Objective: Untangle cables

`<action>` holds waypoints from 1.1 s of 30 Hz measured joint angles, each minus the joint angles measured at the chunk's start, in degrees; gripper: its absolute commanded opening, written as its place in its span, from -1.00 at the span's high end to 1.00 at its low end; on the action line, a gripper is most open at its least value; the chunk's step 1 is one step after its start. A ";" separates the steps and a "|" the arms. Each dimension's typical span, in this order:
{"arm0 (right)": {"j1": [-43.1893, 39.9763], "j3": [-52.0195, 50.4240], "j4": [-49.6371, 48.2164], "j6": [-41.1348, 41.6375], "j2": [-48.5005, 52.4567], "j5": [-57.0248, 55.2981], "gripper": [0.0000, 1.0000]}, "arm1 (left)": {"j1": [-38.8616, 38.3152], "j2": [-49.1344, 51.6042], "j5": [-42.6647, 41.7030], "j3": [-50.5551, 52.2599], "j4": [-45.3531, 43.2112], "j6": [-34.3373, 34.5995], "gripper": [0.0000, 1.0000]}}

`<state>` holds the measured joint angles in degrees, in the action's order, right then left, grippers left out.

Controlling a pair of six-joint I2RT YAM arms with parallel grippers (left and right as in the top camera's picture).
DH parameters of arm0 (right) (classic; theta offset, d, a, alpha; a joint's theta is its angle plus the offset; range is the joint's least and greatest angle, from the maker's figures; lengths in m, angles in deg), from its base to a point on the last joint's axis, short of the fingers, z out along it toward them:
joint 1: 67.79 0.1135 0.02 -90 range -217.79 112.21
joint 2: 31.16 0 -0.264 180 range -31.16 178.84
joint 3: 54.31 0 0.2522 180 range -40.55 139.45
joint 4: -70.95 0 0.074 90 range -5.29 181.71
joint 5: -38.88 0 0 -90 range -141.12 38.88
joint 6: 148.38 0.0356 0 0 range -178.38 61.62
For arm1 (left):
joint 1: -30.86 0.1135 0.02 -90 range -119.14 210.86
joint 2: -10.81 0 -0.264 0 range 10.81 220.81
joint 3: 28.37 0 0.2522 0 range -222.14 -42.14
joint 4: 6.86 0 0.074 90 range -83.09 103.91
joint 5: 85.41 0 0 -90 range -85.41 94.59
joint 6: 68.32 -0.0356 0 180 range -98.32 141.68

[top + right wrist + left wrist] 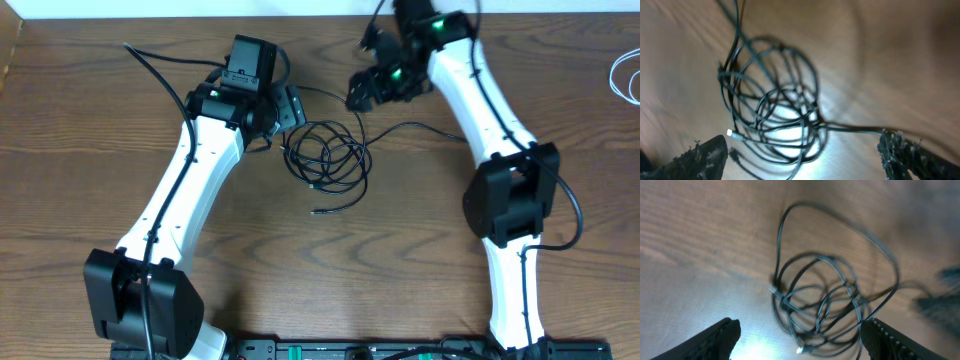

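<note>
I can see the black cable coil (328, 158) tangled, with a loop arching out of it toward my right gripper, which should pull that loop (328, 93) away from the coil.
A tangle of thin black cables (325, 155) lies on the wooden table between my two arms. One strand (420, 127) trails off to the right, and a loose end (335, 210) curls out below. My left gripper (292, 107) hovers at the tangle's upper left. In the left wrist view it (802, 345) is open, with the cable loops (825, 295) lying between and ahead of its fingers (722, 337). My right gripper (362, 90) hangs at the upper right. It (802, 160) is open over the coil (775, 100), with a silver plug tip (730, 133) near its left finger.
A white cable (622, 78) loops at the far right edge of the table. The wooden tabletop (80, 150) stretches left of the arms. Both arm bases stand at the near edge.
</note>
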<state>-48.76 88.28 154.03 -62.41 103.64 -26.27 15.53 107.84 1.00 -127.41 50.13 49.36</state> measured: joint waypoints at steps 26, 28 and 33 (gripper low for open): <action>5.42 -12.48 -11.32 -2.08 0.00 -4.17 0.98 | 8.11 0.02 -3.80 0.00 9.49 2.51 -0.37; 5.40 -12.41 -11.06 -1.79 -0.17 -4.46 0.98 | 8.11 0.07 -3.80 0.00 9.57 2.54 -0.37; 4.96 -11.65 -9.57 -1.38 -3.61 -4.76 0.98 | 8.11 0.26 -4.24 0.00 9.66 2.54 -0.37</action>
<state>-43.80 76.63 144.45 -63.79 100.04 -31.04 23.64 108.10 -3.24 -127.41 59.79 51.89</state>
